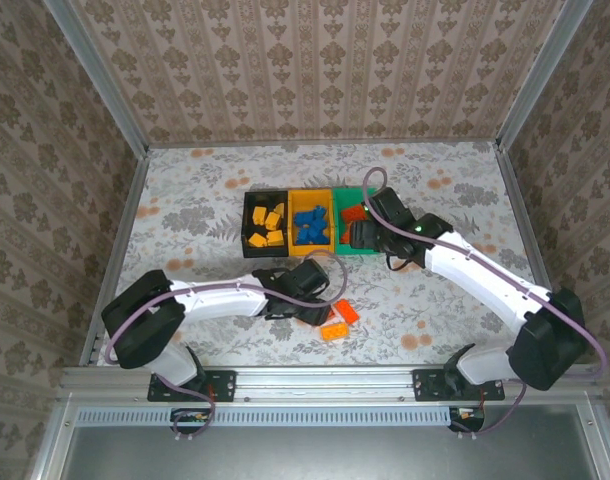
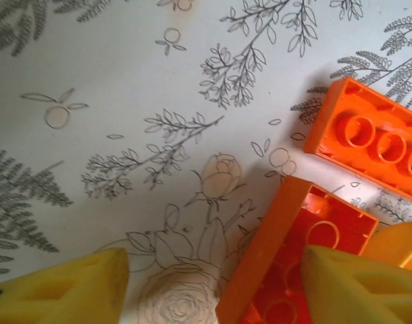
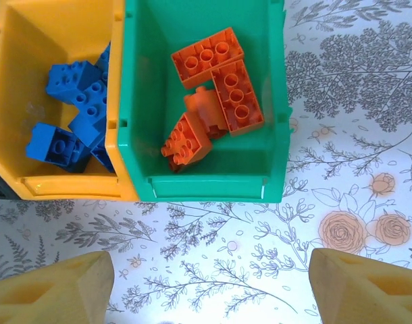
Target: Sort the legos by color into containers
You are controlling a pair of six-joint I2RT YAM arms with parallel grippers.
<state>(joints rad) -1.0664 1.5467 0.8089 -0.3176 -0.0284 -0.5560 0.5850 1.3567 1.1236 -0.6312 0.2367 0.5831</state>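
My left gripper should open and shift until both fingers straddle the lego (image 2: 280,266) before it closes, because the end of one finger is over the nearer red-orange lego (image 2: 321,233).
Two red-orange legos lie on the table near the front; in the left wrist view one (image 2: 378,138) is at the right edge and the other (image 2: 287,250) lies studs-down, tilted. My left gripper (image 2: 213,293) is open low over the table, its right fingertip (image 2: 358,290) over that nearer brick, its left fingertip (image 2: 64,290) well apart from it. A yellow-orange piece (image 2: 403,244) peeks out beside them. My right gripper (image 3: 213,283) hangs open and empty in front of the green bin (image 3: 206,187), which holds several red-orange legos (image 3: 216,88).
Three bins stand in a row at mid-table: black (image 1: 249,215) with yellow-orange legos (image 1: 267,228), yellow-orange (image 3: 71,185) with blue legos (image 3: 71,115), then green (image 1: 337,248). The loose bricks (image 1: 337,320) lie in front of them. Metal frame rails bound the table.
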